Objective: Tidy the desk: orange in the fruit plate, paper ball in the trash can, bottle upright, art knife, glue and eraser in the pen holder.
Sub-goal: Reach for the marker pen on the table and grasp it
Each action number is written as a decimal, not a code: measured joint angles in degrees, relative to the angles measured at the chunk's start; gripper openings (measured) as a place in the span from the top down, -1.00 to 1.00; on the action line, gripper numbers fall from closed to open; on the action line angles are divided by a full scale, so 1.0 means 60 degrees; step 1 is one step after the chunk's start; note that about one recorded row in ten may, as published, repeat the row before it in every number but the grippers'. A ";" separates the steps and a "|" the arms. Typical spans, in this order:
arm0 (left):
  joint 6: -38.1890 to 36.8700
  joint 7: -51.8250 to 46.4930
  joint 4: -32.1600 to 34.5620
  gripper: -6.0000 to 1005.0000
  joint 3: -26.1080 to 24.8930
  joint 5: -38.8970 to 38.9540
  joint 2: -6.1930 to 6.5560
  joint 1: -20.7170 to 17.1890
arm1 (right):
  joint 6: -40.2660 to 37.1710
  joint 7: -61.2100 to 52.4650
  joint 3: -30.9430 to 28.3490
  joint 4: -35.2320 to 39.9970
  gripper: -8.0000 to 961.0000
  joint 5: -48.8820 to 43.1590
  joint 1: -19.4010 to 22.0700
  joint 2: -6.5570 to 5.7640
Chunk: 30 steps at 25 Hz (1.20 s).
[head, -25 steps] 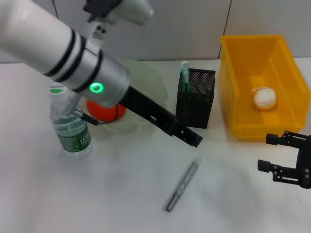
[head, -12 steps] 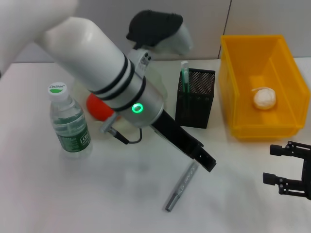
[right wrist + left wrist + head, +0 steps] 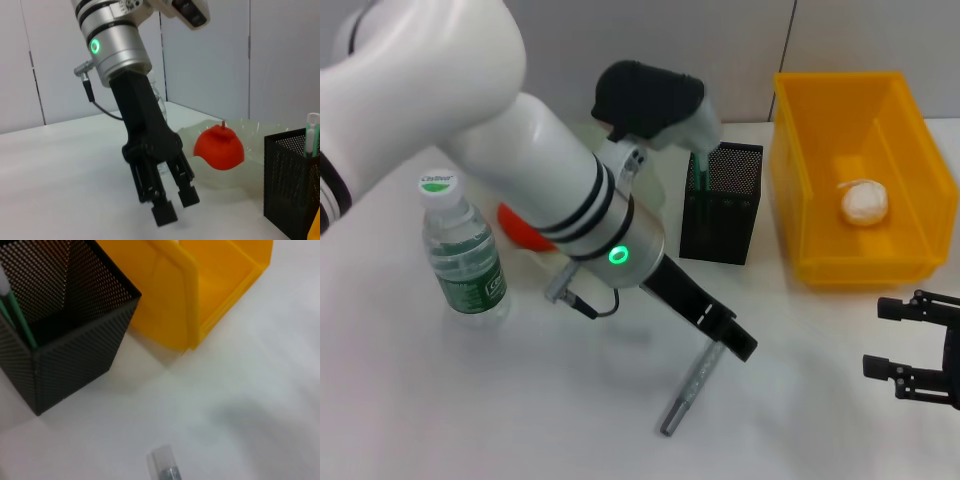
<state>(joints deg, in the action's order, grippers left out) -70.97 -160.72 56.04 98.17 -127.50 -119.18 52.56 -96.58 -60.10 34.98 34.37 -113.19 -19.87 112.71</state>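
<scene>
The left gripper's open fingers are across the art knife's narrow width (image 3: pixel 708 364), so the robot should keep lowering them until the art knife's body (image 3: pixel 693 386) is inside, then close them.
The grey metallic art knife (image 3: pixel 694 386) lies on the white desk, and my left gripper (image 3: pixel 738 342) hangs open just above its upper end. The right wrist view shows the left gripper (image 3: pixel 175 204) with its fingers apart and nothing between them. The knife's tip (image 3: pixel 164 464) also shows in the left wrist view. The bottle (image 3: pixel 461 250) stands upright at the left. The orange (image 3: pixel 219 148) rests in the fruit plate (image 3: pixel 227 176). The glue (image 3: pixel 700 165) stands in the pen holder (image 3: pixel 723 205). The paper ball (image 3: pixel 865 201) lies in the trash can (image 3: pixel 820 160). The eraser is out of view. My right gripper (image 3: pixel 912 338) is open at the lower right.
The left arm's white forearm (image 3: pixel 530 160) stretches across the desk from the upper left and hides most of the fruit plate in the head view. The trash can stands close to the right of the pen holder. A wall runs behind the desk.
My left arm has swung right and down, bringing its gripper from beside the pen holder to just above the art knife. The right gripper has drifted slightly lower.
</scene>
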 joint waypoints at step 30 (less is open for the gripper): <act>0.2135 0.0506 -0.0135 -0.20 0.2094 0.0354 0.0000 -0.0763 | 0.0119 -0.0087 -0.0040 0.0013 -0.55 -0.0091 -0.0112 0.0053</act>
<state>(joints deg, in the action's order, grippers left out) -58.16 -157.68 55.23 110.73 -125.38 -119.18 47.98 -95.87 -60.62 34.74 34.45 -113.74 -20.54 113.02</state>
